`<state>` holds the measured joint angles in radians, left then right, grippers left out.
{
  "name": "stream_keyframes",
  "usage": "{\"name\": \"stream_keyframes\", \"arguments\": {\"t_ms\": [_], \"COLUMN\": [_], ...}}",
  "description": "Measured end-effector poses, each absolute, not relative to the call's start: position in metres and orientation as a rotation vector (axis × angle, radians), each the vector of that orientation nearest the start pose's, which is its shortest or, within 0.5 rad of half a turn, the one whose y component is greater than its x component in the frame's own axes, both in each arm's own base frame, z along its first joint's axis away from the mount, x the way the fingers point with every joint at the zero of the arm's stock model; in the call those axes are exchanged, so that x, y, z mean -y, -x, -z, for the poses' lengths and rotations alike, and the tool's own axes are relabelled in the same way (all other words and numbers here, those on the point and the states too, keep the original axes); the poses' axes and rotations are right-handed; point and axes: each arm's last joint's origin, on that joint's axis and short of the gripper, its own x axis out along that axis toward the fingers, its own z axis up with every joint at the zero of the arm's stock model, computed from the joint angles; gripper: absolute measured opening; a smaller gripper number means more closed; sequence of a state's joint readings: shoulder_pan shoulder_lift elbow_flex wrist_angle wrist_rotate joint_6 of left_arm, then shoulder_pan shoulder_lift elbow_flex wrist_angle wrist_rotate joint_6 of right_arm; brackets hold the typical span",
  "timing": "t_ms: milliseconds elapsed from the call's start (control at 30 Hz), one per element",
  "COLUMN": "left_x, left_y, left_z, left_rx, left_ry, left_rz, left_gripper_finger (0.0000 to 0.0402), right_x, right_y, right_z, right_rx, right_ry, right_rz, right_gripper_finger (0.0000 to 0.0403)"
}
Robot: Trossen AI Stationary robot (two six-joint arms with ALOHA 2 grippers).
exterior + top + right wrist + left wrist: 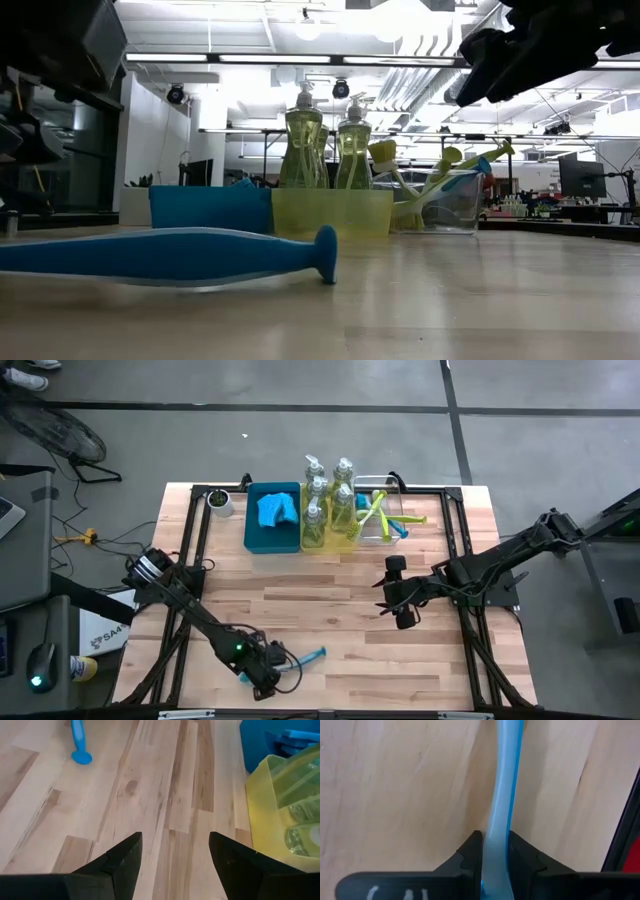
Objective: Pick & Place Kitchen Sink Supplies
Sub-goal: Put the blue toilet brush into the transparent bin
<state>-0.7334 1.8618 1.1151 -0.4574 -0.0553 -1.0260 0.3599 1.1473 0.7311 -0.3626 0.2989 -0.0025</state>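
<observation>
The robot's left gripper has the blue brush [246, 677] close to its head, a long way from the clear bin, so next the right gripper takes over the knobbed end [321, 652] in a handover.
A blue long-handled dish brush [305, 657] lies near the table's near edge, its knobbed handle end [326, 253] pointing toward the right. My left gripper [262, 678] is shut on it, and the brush's head end is hidden under the gripper. My right gripper [395, 595] hangs open above bare wood right of the middle, touching nothing. At the far side stand a blue bin with blue sponges [277, 510], a yellow bin with soap bottles [328, 500], and a clear bin with brushes [382, 515]. My left gripper [496, 855] pinches the blue brush's handle [499, 837] between its two fingers [472, 851], one on each flat side. The handle runs straight forward out from between them, so the fingers lie along it. The brush stays level and low at the table top [170, 255]; whether it rests on the wood, I cannot tell.
A small white cup with dark contents [219, 501] stands at the far left corner beside the blue bin. Dark frame rails [190, 550] run along the table's left and right sides. Bare wood [330, 585] spreads between the bins and the brush.
</observation>
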Motion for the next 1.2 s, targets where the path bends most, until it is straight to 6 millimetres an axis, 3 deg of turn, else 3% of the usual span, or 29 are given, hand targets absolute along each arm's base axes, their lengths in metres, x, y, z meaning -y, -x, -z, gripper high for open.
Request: {"name": "stream_keyframes", "arguments": {"t_ms": [400,667,867,1200], "left_x": [0.239,0.223,0.206,0.175], "left_y": [-0.283,-0.295,-0.309,-0.349], "left_z": [-0.175,-0.177,-0.18,-0.196], "left_rx": [-1.041,-0.944,-0.877,-0.641], "left_ry": [0.196,0.11,0.012,-0.164], "left_rz": [-0.088,-0.193,-0.256,-0.317], "left_gripper_finger": [0.0056,0.0056,0.0056,0.0056], "right_x": [-0.073,-0.078,-0.091,-0.103], "right_y": [-0.211,-0.192,-0.179,-0.169], "right_z": [-0.226,-0.185,-0.163,-0.159], "right_rx": [-0.808,-0.851,-0.688,-0.364], "right_ry": [0.076,0.008,-0.033,0.017], "right_rz": [-0.054,-0.029,-0.056,-0.108], "right_gripper_finger": [0.0224,0.0224,0.0224,0.0224]}}
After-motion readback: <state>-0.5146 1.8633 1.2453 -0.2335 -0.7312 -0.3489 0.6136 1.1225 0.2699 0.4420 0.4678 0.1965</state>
